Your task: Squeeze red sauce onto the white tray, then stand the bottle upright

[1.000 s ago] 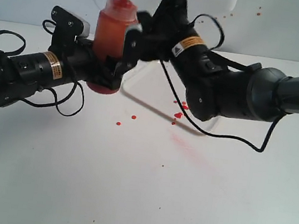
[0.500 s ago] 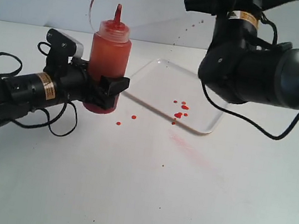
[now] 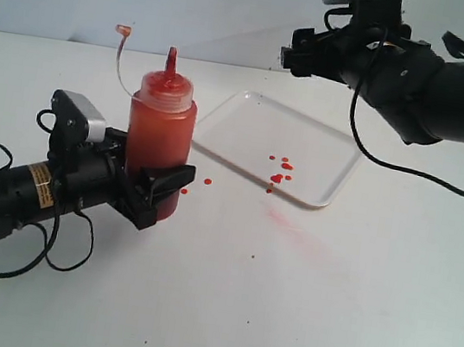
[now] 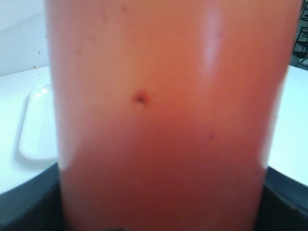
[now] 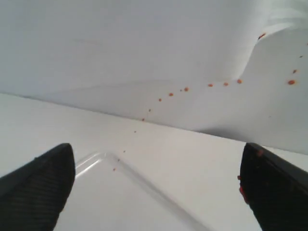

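Note:
The tethered cap (image 3: 123,31) should keep sticking up next to the bottle's nozzle when I put the bottle down, because its thin strap (image 3: 119,68) holds the cap high.
The bottle (image 3: 159,138) is upright, orange-red with a pointed red nozzle, its tethered cap (image 3: 124,31) dangling to the left. My left gripper (image 3: 158,189) is shut on its lower body; I cannot tell whether the base touches the table. In the left wrist view the bottle (image 4: 159,120) fills the picture and the white tray (image 4: 34,126) shows beside it. The white tray (image 3: 225,113) lies to the bottle's right with red sauce (image 3: 277,178) drops on it. My right gripper (image 3: 294,59) hangs open above the tray's far end; it (image 5: 156,192) is empty over a tray (image 5: 110,197) corner.
Small red drops (image 3: 184,191) lie on the table between bottle and tray. A faint pink smear (image 3: 293,231) sits in front of the tray. Red splatters (image 5: 211,85) dot the back wall. Black cables trail from both arms.
My left gripper has carried the upright bottle down and toward the table's front, away from the tray. The right arm has let go of the bottle and pulled up and right.

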Action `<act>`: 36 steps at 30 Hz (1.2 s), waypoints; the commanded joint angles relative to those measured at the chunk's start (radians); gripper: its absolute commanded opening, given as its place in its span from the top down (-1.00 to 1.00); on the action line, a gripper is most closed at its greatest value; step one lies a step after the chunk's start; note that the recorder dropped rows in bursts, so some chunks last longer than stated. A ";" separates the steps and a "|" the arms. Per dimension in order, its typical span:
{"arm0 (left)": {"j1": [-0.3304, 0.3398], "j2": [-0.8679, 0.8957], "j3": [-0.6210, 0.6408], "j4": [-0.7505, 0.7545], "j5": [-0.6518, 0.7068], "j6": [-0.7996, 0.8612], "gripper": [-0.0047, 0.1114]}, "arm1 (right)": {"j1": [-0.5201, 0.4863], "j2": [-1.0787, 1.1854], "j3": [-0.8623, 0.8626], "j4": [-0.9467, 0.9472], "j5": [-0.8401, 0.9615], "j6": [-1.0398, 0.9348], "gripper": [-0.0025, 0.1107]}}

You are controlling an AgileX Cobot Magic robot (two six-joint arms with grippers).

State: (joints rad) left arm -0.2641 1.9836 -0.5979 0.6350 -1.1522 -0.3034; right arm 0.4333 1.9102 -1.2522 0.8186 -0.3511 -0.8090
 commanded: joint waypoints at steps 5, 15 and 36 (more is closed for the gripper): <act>-0.002 -0.015 0.036 0.147 -0.054 0.053 0.92 | -0.005 -0.013 -0.002 -0.210 0.315 0.011 -0.54; -0.002 0.089 0.033 0.182 -0.069 0.164 0.92 | -0.005 -0.019 -0.002 -0.206 0.504 -0.018 -0.54; -0.002 0.139 0.001 0.080 -0.069 0.227 0.92 | -0.015 -0.156 -0.002 -0.250 0.720 -0.089 0.86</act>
State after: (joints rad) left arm -0.2641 2.1212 -0.5762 0.7542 -1.2083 -0.0857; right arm 0.4241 1.8109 -1.2522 0.5837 0.3188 -0.8811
